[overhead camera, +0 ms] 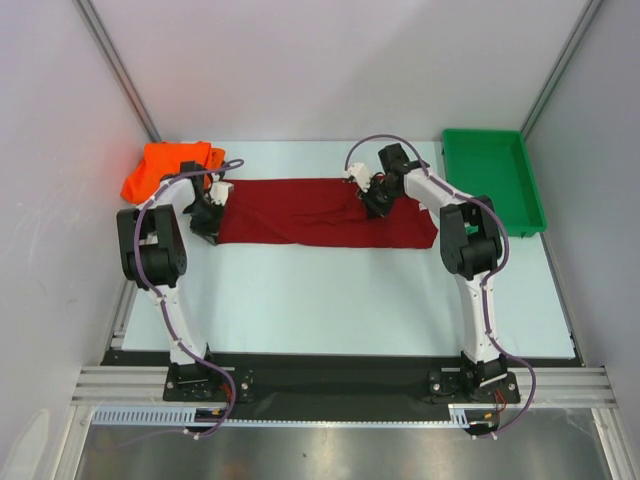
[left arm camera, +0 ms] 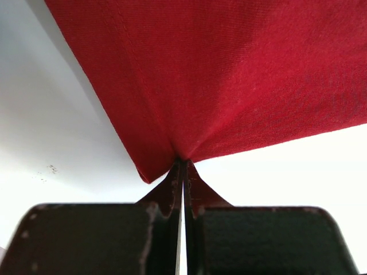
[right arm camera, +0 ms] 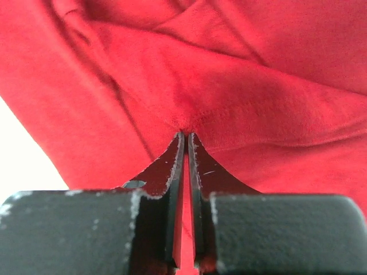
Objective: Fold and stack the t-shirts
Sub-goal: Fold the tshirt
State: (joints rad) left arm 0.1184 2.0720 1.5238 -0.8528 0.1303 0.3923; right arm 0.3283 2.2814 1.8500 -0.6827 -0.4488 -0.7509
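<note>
My left gripper should take the strip's near corner point(left arm camera: 148, 176) and swing that end toward me, because the maroon t-shirt's strip point(overhead camera: 300, 215) lies crosswise from the orange t-shirt toward the green tray.
The maroon t-shirt point(overhead camera: 320, 212) lies as a long folded strip across the middle of the table. My left gripper point(overhead camera: 210, 215) is shut on its left end; in the left wrist view the cloth point(left arm camera: 229, 74) bunches into the closed tips point(left arm camera: 183, 163). My right gripper point(overhead camera: 372, 200) is shut on a fold near the shirt's upper right part; the cloth point(right arm camera: 241, 74) puckers at the tips point(right arm camera: 184, 136). The orange t-shirt point(overhead camera: 165, 166) lies crumpled at the far left corner. No teal shirt shows.
A green plastic tray point(overhead camera: 492, 180) stands at the back right of the table. Grey walls enclose the table on the left, back and right. The pale table surface point(overhead camera: 330, 300) stretches in front of the maroon shirt.
</note>
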